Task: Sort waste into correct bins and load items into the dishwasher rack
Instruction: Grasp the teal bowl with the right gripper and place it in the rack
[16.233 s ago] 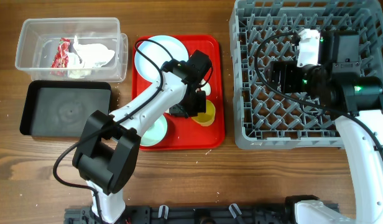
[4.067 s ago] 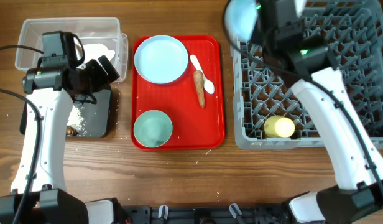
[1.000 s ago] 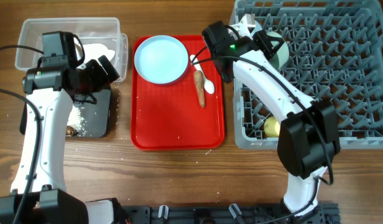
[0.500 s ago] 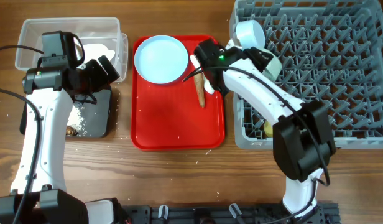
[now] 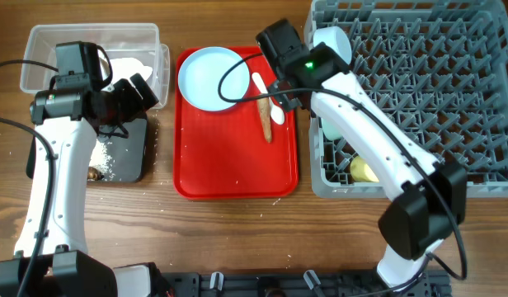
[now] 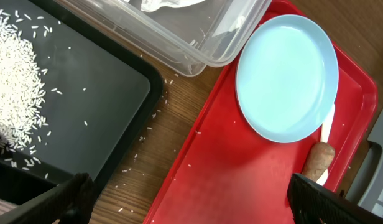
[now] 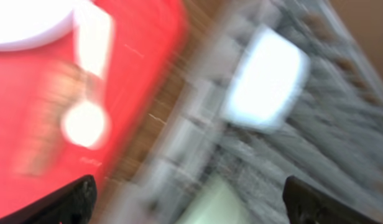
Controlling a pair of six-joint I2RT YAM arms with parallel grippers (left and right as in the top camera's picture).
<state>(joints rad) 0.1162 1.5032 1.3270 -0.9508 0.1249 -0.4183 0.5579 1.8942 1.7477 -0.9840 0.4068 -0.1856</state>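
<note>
The brown food stick [image 5: 265, 120] is resting against the white spoon, so the robot's right gripper should move back while the left gripper takes the stick to the black tray [image 5: 119, 157].
The pale blue plate [image 5: 213, 78], white spoon [image 5: 269, 99] and brown food stick [image 5: 265, 118] lie on the red tray [image 5: 237, 165]. In the grey dishwasher rack [image 5: 452, 99] sit a pale blue bowl [image 5: 332, 41], a pale green bowl [image 5: 330, 128] and the yellow cup [image 5: 363, 169]. My right gripper [image 5: 297, 101] hangs open over the rack's left edge, holding nothing; its view is blurred, showing the spoon [image 7: 86, 118] and a bowl [image 7: 266, 78]. My left gripper [image 5: 143, 91] is open and empty beside the clear tub [image 5: 39, 41]. Rice [image 5: 101, 153] lies in the black tray [image 5: 126, 157].
White tissue [image 5: 130, 66] lies in the clear tub. A brown lump [image 5: 93, 173] sits in the black tray. Loose rice grains dot the wood between the black tray [image 6: 98, 106] and the red tray [image 6: 241, 180]. The right arm spans the rack's left side.
My right gripper opened and let go of the pale green bowl, which now rests at the rack's left edge. The wrist swung left toward the red tray. The left arm stayed still.
</note>
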